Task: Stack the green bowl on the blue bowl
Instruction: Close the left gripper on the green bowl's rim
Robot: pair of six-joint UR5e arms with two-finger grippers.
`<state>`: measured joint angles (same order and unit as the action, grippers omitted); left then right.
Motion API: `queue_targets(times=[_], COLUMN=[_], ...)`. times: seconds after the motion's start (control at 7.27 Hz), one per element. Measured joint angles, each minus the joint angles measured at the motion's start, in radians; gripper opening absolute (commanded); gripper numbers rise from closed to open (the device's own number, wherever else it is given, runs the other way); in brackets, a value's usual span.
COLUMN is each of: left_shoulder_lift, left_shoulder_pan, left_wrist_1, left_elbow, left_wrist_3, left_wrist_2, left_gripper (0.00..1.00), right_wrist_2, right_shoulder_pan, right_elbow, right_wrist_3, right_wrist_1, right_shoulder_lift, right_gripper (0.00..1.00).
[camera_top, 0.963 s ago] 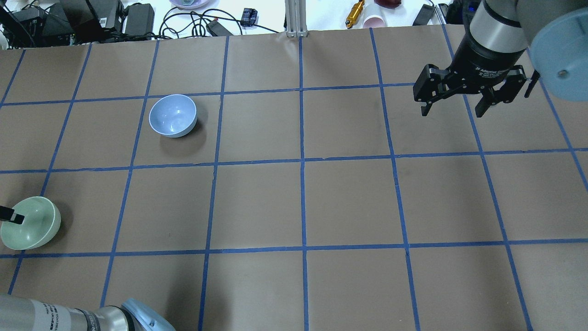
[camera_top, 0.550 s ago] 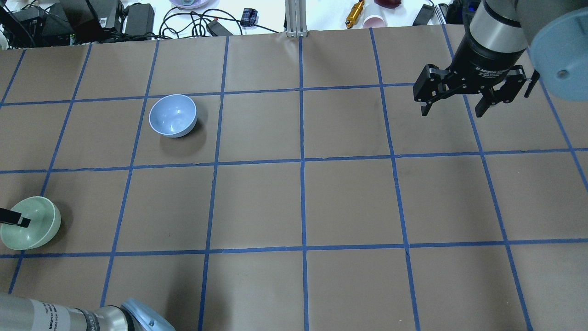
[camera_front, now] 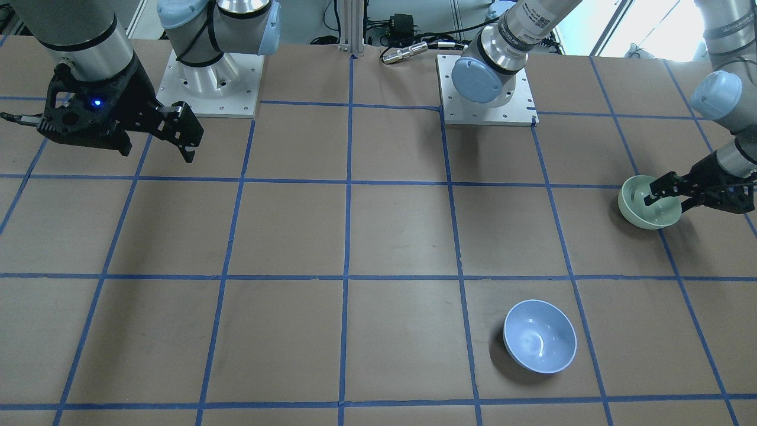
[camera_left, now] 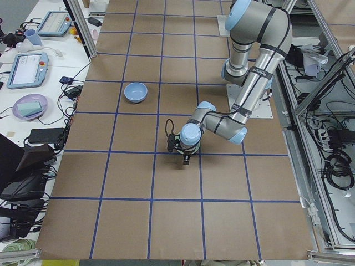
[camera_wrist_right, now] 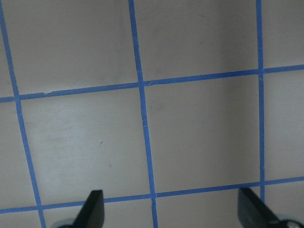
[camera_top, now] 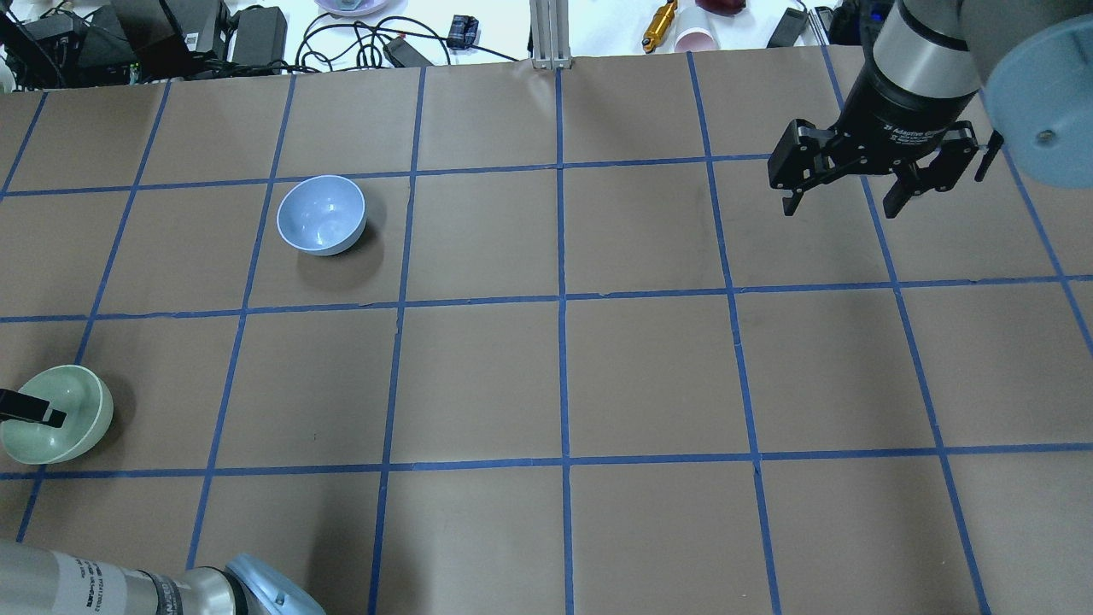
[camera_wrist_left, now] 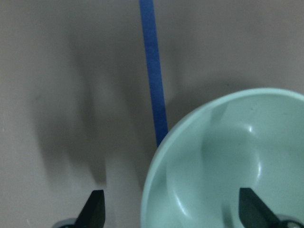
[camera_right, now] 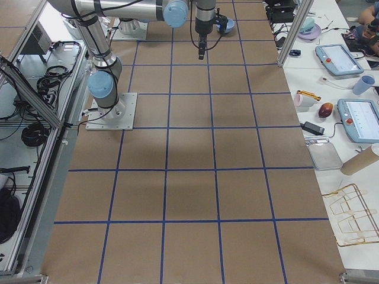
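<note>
The light blue bowl's wide opening [camera_front: 540, 336] is clear and empty. The pale green bowl [camera_front: 648, 203] will fit deep inside when I lower it there.
The pale green bowl [camera_top: 73, 401] sits near the table's left edge in the overhead view, and shows at the right in the front-facing view [camera_front: 641, 216]. My left gripper [camera_front: 667, 194] is open and straddles the bowl's rim. One finger [camera_top: 38, 413] is inside the bowl and the other is outside it. The wrist view shows the rim [camera_wrist_left: 156, 161] between the spread fingertips. The light blue bowl [camera_top: 322, 213] stands upright and empty, farther back and to the right in the overhead view [camera_front: 539, 336]. My right gripper [camera_top: 841, 205] is open and empty, hovering high over the far right.
Beyond the table's far edge lie cables and power bricks [camera_top: 256, 30], a yellow tool [camera_top: 660, 24] and a pink cup [camera_top: 696, 38]. An aluminium post [camera_top: 551, 34] stands at the far middle. My left arm's shoulder [camera_top: 265, 594] is at the near left.
My left finger has moved a little farther into the green bowl and lower. The green bowl has not moved. The right arm and the blue bowl have not moved.
</note>
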<state>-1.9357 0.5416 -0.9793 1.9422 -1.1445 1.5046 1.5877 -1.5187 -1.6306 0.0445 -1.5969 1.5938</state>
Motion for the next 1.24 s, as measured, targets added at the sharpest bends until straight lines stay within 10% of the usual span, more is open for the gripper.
queue_targets(times=[0.41,1.24], left_shoulder_lift=[-0.015,-0.022], left_shoulder_pan=[-0.013,-0.028], left_wrist_1=[0.004,0.001], left_elbow=[0.000,0.000], left_wrist_3=[0.000,-0.001], left_wrist_2=[-0.001,-0.008], left_gripper=[0.80,0.00], right_wrist_2=[0.000,0.000], right_shoulder_pan=[0.000,0.000], right_elbow=[0.000,0.000], right_wrist_3=[0.000,0.000], right_wrist_1=[0.000,0.000], right_shoulder_lift=[0.000,0.000], right_gripper=[1.00,1.00])
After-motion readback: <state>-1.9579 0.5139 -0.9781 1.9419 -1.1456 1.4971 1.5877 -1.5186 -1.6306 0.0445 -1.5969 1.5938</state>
